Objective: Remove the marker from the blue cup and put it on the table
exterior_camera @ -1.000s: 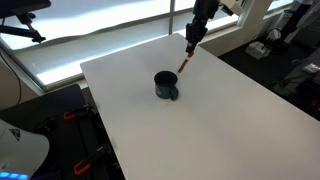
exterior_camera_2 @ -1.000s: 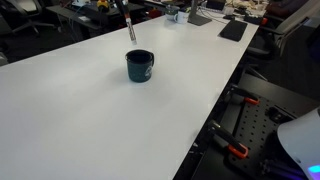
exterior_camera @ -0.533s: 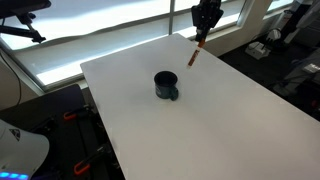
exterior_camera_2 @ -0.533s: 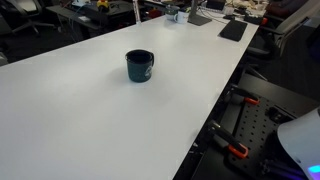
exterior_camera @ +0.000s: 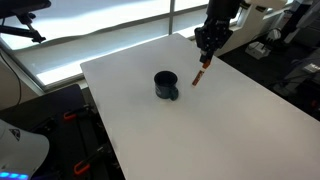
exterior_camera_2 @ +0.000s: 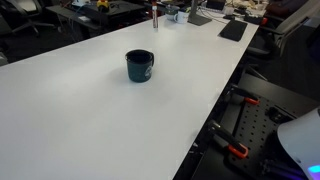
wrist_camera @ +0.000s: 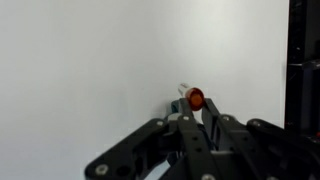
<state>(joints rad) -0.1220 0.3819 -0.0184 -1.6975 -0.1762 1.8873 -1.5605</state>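
Note:
The marker is hanging clear of the blue cup. My gripper keeps bringing the marker down to the open tabletop beside the cup until the marker's tip gets there, then lets go.
The dark green cup stands upright on the white table with nothing sticking out of it; it also shows in an exterior view. My gripper is shut on the marker, a reddish stick hanging down and tilted, its lower tip well above the tabletop to the right of the cup. In the wrist view the marker's orange-red end sticks out between my fingers over bare white table. In an exterior view the marker is small at the far edge.
The table's far edge lies close behind the gripper in an exterior view. Beyond the table stand desks with dark equipment. A dark strip runs down the right side of the wrist view.
My gripper has carried the marker away from the cup, to the right in one exterior view, and raised it a little. The cup has not moved.

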